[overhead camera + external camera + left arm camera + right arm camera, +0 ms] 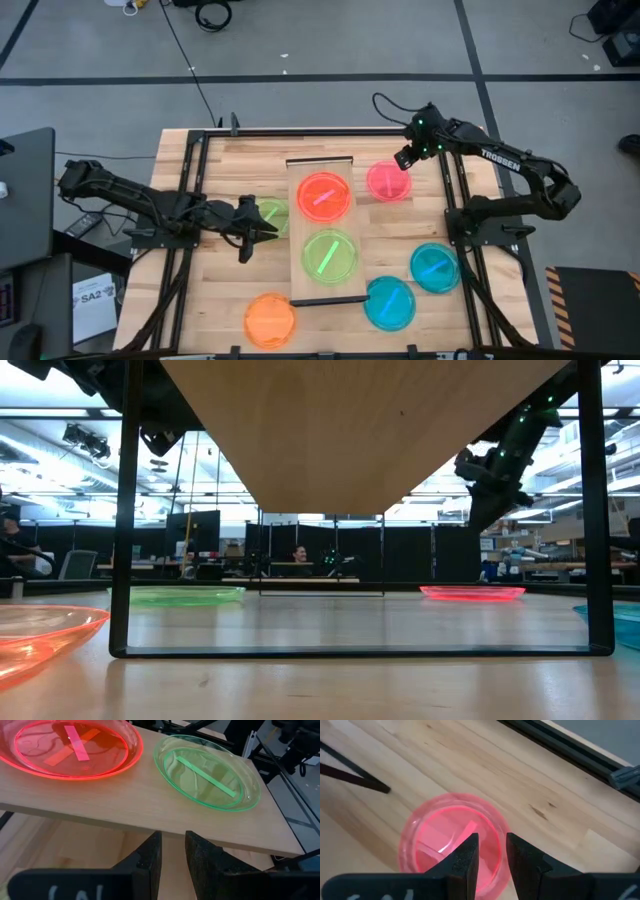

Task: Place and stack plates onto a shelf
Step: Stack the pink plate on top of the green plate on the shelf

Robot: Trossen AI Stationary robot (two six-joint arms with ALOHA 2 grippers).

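I can see that a straight piece (pixel 463 836) lies flush across the middle of the pink plate (pixel 388 181), so I expect the piece to stay stuck and come along when I lift the plate.
The shelf (pixel 322 288) stands mid-table on thin dark legs and carries a pink plate stacked on an orange one, and a lime green plate (pixel 329 255). A pink plate (pixel 388 182) lies flat on the table, right of the shelf's far end. My right gripper (pixel 405 158) hovers over that plate's far rim, tilted down, fingers (pixel 492 840) slightly apart with nothing between them. My left gripper (pixel 266 226) is left of the shelf, aimed at its long edge, its fingers (pixel 173 837) also a little apart with nothing between them. Under it a second green plate (pixel 274 210) lies on the table, partly hidden.
An orange plate (pixel 270 320) lies near the front left of the table. Two cyan plates (pixel 434 267) (pixel 389 303) lie at the front right. Dark frame rails (pixel 455 200) run along both sides of the table. Bare wood shows between the shelf's far end and the table's back edge.
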